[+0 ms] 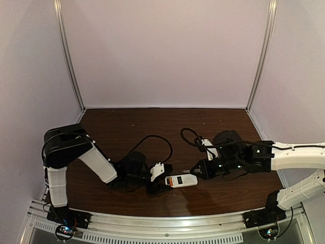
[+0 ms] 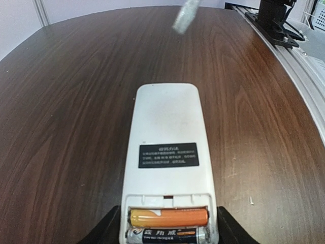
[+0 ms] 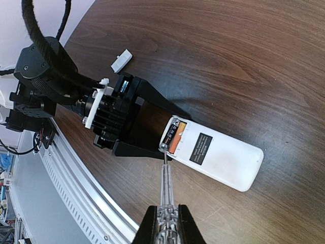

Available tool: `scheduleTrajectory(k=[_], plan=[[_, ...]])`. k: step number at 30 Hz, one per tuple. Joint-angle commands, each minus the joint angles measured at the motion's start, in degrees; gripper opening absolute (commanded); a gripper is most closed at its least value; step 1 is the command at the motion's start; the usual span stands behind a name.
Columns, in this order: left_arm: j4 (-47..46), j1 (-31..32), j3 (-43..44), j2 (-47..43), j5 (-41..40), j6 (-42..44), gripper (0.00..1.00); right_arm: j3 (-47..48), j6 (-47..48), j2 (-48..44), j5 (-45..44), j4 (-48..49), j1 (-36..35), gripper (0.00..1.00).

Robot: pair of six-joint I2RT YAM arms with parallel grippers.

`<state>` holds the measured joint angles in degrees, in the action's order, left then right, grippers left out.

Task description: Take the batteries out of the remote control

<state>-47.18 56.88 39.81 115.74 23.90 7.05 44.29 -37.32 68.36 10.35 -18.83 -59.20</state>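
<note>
The battery bay [image 2: 168, 223] is crowded by my left gripper's fingers where the screwdriver must pry, so my left gripper should open, move back and brace the remote control's near end [image 3: 166, 131].
The white remote control [image 2: 167, 132] lies back-up on the table, and my left gripper [image 2: 169, 235] is shut on its near end, a black finger on each side. Its battery bay is open: the orange battery [image 2: 169, 217] lies beside the dark silvery battery [image 2: 167, 235], both seated. In the top view the remote [image 1: 181, 181] sits between the two grippers. My right gripper [image 3: 165, 221] is shut on a clear-handled screwdriver [image 3: 166, 188]. Its tip lines up with the bay's corner in the right wrist view. In the left wrist view the screwdriver [image 2: 185, 15] hangs blurred beyond the remote's far end.
A small white cover piece [image 3: 121, 60] lies on the dark wood table [image 1: 127, 132] behind my left wrist. The metal rail [image 3: 76, 183] runs along the near edge. The right arm's base [image 2: 274, 20] stands at the table's corner. Black cables [image 1: 152, 145] loop by both arms.
</note>
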Motion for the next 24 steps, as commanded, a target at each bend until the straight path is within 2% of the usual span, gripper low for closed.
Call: scheduleTrajectory(k=[1,11,14,20,22,24], plan=[[1.0,1.2,0.4,1.2,5.6,2.3,0.49,-1.0,-0.4,-1.7,2.5,-2.3,0.7,0.0],[1.3,3.3,2.4,2.9,7.4,2.6,0.51,-1.9,-3.2,-0.4,8.0,-1.7,1.4,0.0],[0.8,3.4,2.2,3.0,7.6,2.4,0.6,-1.1,-3.7,2.1,8.6,-1.3,1.4,0.0],[-0.1,3.4,1.5,2.5,7.8,2.0,0.84,0.6,-4.1,6.6,10.0,-1.4,1.3,0.0],[-1.6,3.4,0.7,1.5,7.6,1.6,0.96,1.1,-4.2,7.8,10.3,-1.7,1.4,0.0],[-2.4,3.4,-0.3,0.1,7.5,1.5,0.97,1.8,-4.3,8.6,10.5,-1.7,1.4,0.0]])
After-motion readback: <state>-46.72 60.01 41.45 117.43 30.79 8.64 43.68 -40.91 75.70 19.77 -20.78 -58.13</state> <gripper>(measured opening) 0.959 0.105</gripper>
